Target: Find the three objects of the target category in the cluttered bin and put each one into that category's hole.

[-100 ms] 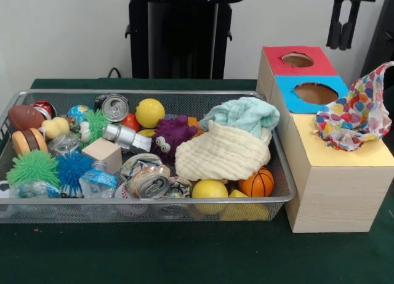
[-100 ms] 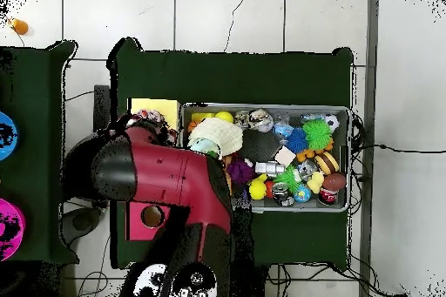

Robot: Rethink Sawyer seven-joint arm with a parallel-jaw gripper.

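Observation:
My gripper is about to push the colourful patterned cloth (image 1: 357, 107) down. The cloth's raised corner should crumple lower but still stick out, because loose folds bunch up over the hole's rim (image 1: 342, 139).
A colourful patterned cloth (image 1: 357, 114) sits bunched in the hole of the yellow section (image 1: 345, 154) of the wooden box, one corner sticking up. My gripper (image 1: 343, 44) hangs high above the box's far end, closed, with nothing between its fingers. In the wire bin (image 1: 148, 207) a cream cloth (image 1: 225, 151) lies over the right side, with a teal cloth (image 1: 243, 114) behind it. In the overhead view the red arm (image 2: 165, 176) covers the gripper and most of the box; the patterned cloth (image 2: 150, 118), cream cloth (image 2: 222, 137) and bin (image 2: 344, 112) show.
The box also has a blue section (image 1: 314, 93) and a red section (image 1: 297, 60), each with an open hole. The bin holds balls, crushed cans, spiky toys, plastic bottles and a wooden cube (image 1: 102, 153). Green cloth covers the table (image 1: 184, 253).

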